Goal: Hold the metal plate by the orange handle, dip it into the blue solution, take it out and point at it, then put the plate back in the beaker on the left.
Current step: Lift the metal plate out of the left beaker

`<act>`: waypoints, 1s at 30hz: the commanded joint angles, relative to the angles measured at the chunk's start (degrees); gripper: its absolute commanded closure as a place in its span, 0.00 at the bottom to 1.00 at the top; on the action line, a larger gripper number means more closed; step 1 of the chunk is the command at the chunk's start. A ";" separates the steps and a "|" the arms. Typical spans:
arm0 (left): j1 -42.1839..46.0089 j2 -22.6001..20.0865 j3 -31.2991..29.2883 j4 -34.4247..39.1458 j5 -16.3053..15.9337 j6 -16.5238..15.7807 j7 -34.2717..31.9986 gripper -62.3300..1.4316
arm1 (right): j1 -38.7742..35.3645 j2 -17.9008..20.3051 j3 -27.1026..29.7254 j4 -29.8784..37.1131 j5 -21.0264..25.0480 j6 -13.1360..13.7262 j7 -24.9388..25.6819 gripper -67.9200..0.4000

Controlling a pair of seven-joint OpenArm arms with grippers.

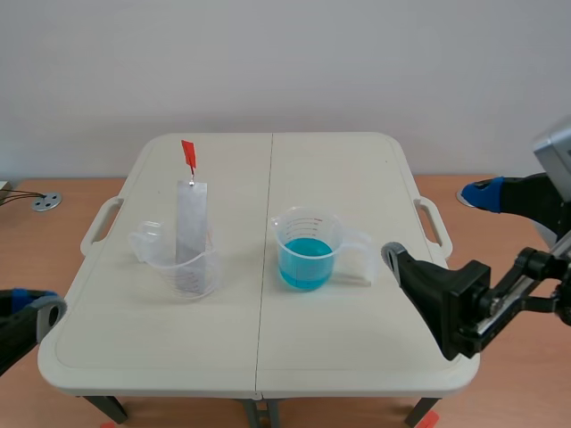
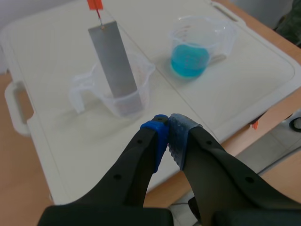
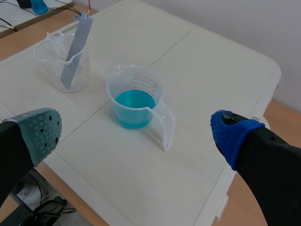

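Observation:
I expect the metal plate (image 1: 191, 221) to dangle and swing when I carry it, because the orange handle narrows to a thin link at the plate's hole (image 1: 192, 178).
A grey metal plate (image 1: 191, 227) leans upright in the clear beaker (image 1: 183, 266) on the left half of the table, its orange handle (image 1: 188, 154) sticking up on top. A second clear beaker (image 1: 306, 251) holding blue solution (image 1: 304, 262) stands near the middle. My left gripper (image 1: 34, 306) sits off the table's near left corner. In the left wrist view the left gripper (image 2: 168, 133) is shut on nothing, with the plate (image 2: 113, 63) and its beaker (image 2: 126, 94) ahead. My right gripper (image 3: 137, 131) is open and empty, and the blue beaker (image 3: 134, 96) lies ahead of it.
The white folding table (image 1: 357, 357) has a seam down its middle and carry handles on both sides (image 1: 98, 227). A round metal fitting with cables (image 1: 45, 201) lies on the wooden surface at the far left. The right arm (image 1: 464, 303) hangs over the table's near right corner.

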 commanded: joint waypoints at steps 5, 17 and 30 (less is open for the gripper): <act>9.81 0.11 -4.94 1.29 -0.28 -0.04 -0.96 0.93 | 6.51 -2.38 -3.21 -1.03 0.24 0.02 -1.73 0.02; 22.36 0.11 -8.31 1.22 1.16 2.75 -0.68 0.93 | 22.84 -8.04 -13.31 -11.93 0.22 0.44 -6.86 0.02; 22.36 0.11 -8.28 -0.04 1.20 2.75 4.42 0.93 | 38.86 -15.08 -23.78 -27.08 0.17 0.46 -7.50 0.02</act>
